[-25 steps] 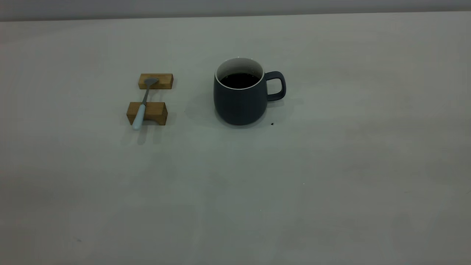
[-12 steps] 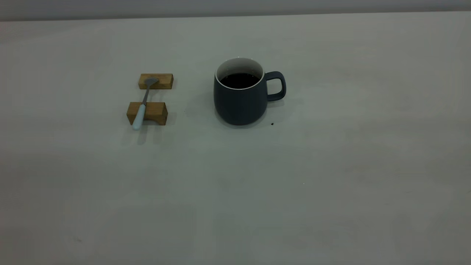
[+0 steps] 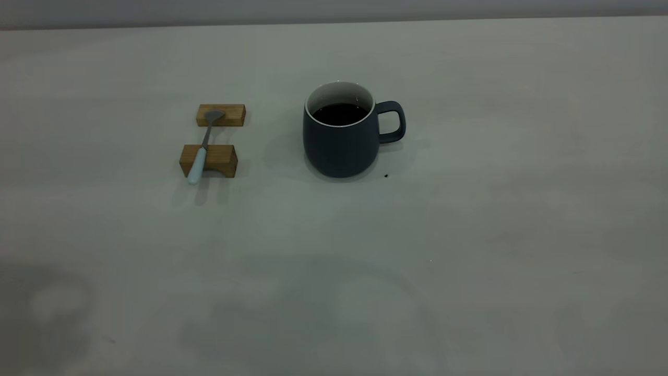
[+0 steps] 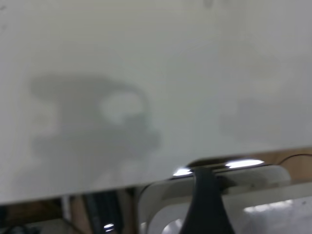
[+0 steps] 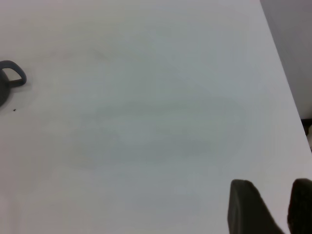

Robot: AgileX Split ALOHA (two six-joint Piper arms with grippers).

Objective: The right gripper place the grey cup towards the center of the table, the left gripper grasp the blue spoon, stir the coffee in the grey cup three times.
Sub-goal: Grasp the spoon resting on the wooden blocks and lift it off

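Note:
The blue spoon's handle (image 3: 194, 178) pokes free past the near block, so I should keep moving my left gripper toward that handle (image 3: 197, 166) until its fingers straddle it and close.
The grey cup (image 3: 342, 141) stands upright near the middle of the table (image 3: 469, 235), handle to the right, with dark coffee (image 3: 340, 114) inside. To its left the blue spoon (image 3: 201, 151) lies across two wooden blocks, bowl on the far one. Neither arm appears in the exterior view. In the right wrist view my right gripper (image 5: 273, 187) is open and empty, far from the cup, of which only the handle (image 5: 12, 78) shows. The left gripper (image 4: 204, 200) shows as one dark shape over the table's edge (image 4: 97, 192); cup and spoon are out of that view.
The far block (image 3: 221, 115) and near block (image 3: 209, 160) carry the spoon. A tiny dark speck (image 3: 385, 176) lies just right of the cup's base. Soft arm shadows fall on the near part of the table (image 3: 57, 303). The table's side edge (image 5: 282, 83) runs close to the right gripper.
Cup, spoon and blocks have not moved. Shadows on the near part of the table have shifted and grown darker at the lower left and lower middle.

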